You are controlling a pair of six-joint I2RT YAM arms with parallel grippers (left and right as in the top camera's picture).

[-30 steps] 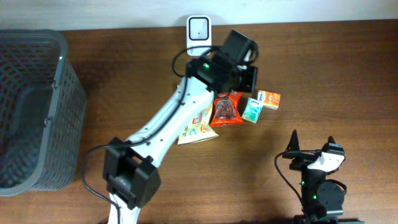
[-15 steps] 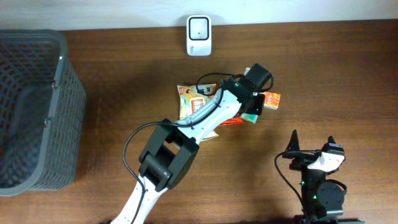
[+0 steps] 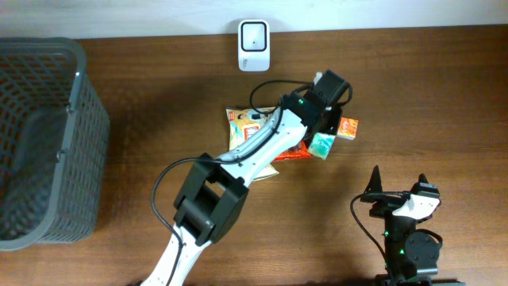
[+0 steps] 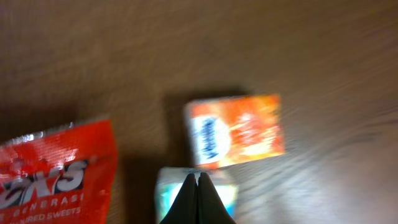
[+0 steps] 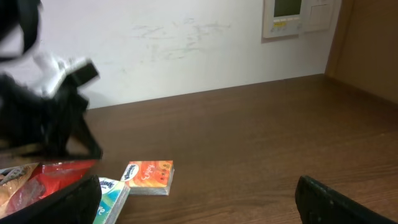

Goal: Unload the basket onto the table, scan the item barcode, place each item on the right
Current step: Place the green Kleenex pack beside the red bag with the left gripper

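My left arm is lying across the yellow and red packets (image 3: 295,152), so next my left gripper moves back toward the mesh basket (image 3: 51,143) before my right gripper reaches in.
The white scanner (image 3: 254,34) stands at the table's back edge. A small pile of items lies mid-table: a yellow snack packet (image 3: 244,123), a red sweets packet (image 3: 290,149), a teal tissue pack (image 3: 321,144) and an orange tissue pack (image 3: 348,127). My left gripper (image 3: 327,127) hangs over the two tissue packs. In the left wrist view the left gripper (image 4: 198,178) is shut and empty, its tips above the teal pack (image 4: 168,193), with the orange pack (image 4: 235,130) just beyond. No barcode shows. My right gripper (image 3: 398,183) stands open and empty at the front right.
A dark mesh basket (image 3: 75,119) fills the left side of the table. The left arm (image 3: 238,159) crosses the pile from the front. In the right wrist view the orange pack (image 5: 148,177) and teal pack (image 5: 111,194) lie ahead-left of the right gripper (image 5: 199,208).
The left arm came down to hang lower over the tissue packs, still partly covering the yellow packet. Its gripper stayed shut. The right arm has not moved.
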